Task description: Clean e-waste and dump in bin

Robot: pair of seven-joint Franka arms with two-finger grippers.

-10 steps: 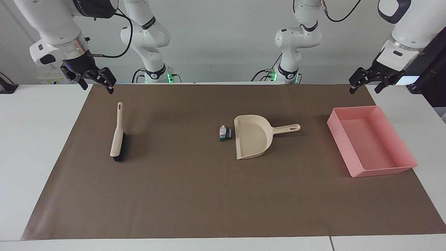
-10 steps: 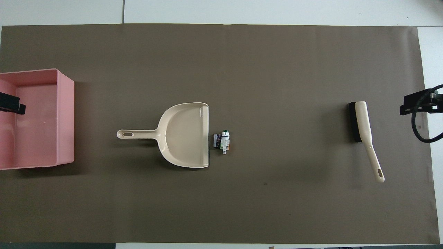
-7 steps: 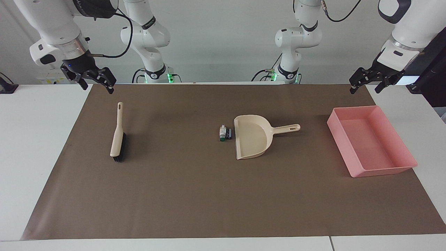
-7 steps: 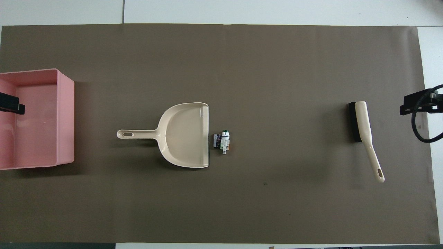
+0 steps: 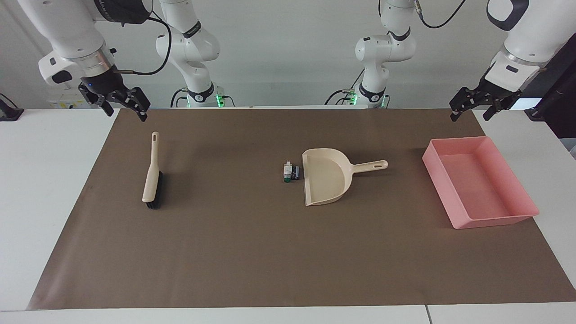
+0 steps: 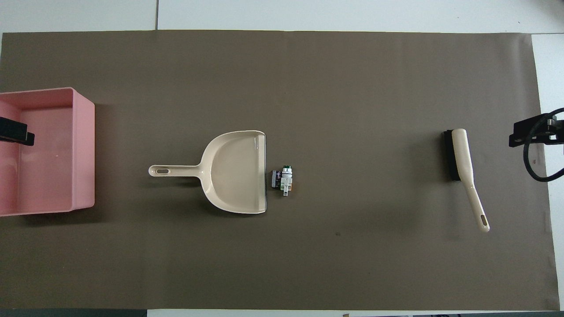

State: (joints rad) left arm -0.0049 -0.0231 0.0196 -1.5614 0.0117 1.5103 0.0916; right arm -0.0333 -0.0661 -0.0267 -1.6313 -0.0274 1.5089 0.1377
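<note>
The dark block [image 6: 276,179] and white piece are sitting side by side but out of line, so the e-waste [image 6: 286,181] will come apart when I push it into the dustpan.
The e-waste [image 5: 290,172] is a small cluster on the brown mat: a white piece with a green end beside a dark block. It lies right at the mouth of the beige dustpan [image 5: 326,177], also in the overhead view [image 6: 283,179]. The pink bin [image 5: 495,219] stands empty at the left arm's end. My left gripper [image 5: 471,114] hangs open and empty in the air, over the mat's edge by the bin. My right gripper [image 5: 127,112] hangs open and empty over the mat's edge by the brush [image 5: 152,173].
The dustpan [image 6: 235,171] lies flat with its handle pointing toward the bin [image 6: 86,149]. The brush [image 6: 460,158] lies at the right arm's end, bristles down. The brown mat [image 5: 252,252] covers most of the white table.
My left gripper has shifted very slightly. Nothing on the mat has moved.
</note>
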